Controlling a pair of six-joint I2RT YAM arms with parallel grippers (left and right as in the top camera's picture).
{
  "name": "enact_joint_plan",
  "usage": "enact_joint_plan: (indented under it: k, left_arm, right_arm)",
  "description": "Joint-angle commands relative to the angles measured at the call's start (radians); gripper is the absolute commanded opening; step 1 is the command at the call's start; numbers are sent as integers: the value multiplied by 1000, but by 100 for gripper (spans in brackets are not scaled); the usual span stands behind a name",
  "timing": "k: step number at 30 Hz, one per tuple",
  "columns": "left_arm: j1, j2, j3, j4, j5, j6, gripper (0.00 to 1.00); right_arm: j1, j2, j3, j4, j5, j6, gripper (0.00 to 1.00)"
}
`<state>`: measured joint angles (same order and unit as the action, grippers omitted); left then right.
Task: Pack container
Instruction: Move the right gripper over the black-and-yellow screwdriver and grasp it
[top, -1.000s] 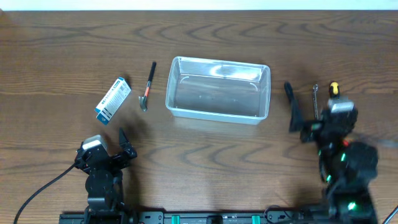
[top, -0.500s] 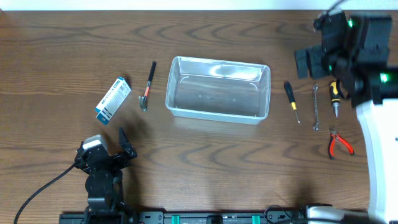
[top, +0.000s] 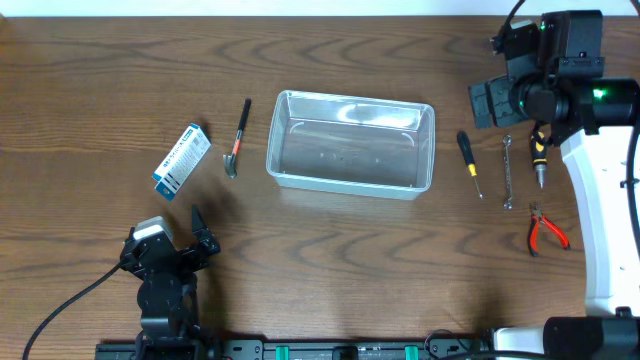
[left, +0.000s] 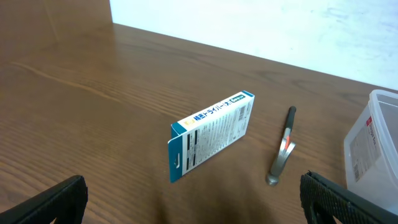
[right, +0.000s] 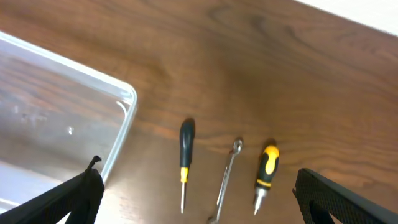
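My right gripper's open fingers are lined up across the black screwdriver's handle (top: 465, 147), which lies clear of the wrench (top: 507, 170). My right gripper should keep going down until they are on both sides of the handle.
The container (top: 272, 152), a clear greyish tub, stands empty mid-table. It also shows in the left wrist view (left: 373, 149) and the right wrist view (right: 127, 102). Left of it lie a small hammer (top: 238, 138) (left: 283, 152) and a blue-and-white box (top: 181, 160) (left: 211, 134). Right of it lie a black screwdriver (top: 468, 160) (right: 185, 155), a wrench (top: 508, 172) (right: 227, 180), a yellow-and-black screwdriver (top: 538, 155) (right: 266, 171) and red pliers (top: 545, 230). My left gripper (top: 200, 232) (left: 196, 211) is open and empty, near the front left. My right gripper (top: 490, 104) (right: 199, 199) is open and empty, held high above the tools.
The wooden table ends at a white strip along the far edge (top: 300, 8). The right arm's white link (top: 600, 200) reaches over the right side, beside the pliers.
My right arm has swung from low at the front right up to the far right, uncovering the tools and pliers. The left arm has not moved.
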<state>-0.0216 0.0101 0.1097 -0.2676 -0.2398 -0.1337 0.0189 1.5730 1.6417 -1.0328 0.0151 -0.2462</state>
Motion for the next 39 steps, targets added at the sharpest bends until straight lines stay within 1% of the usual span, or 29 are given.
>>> enact_joint_plan:
  k: [1, 10, 17, 20, 23, 28, 39]
  left_arm:
    - [3, -6, -23, -7, -4, 6, 98]
    - [3, -6, -23, -7, -5, 6, 98]
    - [3, -6, -23, -7, -4, 6, 98]
    - [3, -6, -23, -7, -4, 6, 98]
    - [3, -6, -23, -7, -5, 6, 98]
    - [3, -6, -23, -7, -5, 6, 98]
    - [3, -6, -23, -7, -4, 6, 98]
  right_arm:
    - [-21, 66, 24, -18, 11, 6, 99]
    - [-25, 285, 24, -13, 42, 7, 99]
    - [-26, 416, 24, 12, 57, 53, 99]
    - [-27, 459, 24, 36, 80, 58, 94]
    - [-27, 484, 24, 50, 103, 58, 92]
    - [-31, 515, 24, 56, 120, 73, 83]
    - [-35, 595, 23, 58, 120, 119, 79]
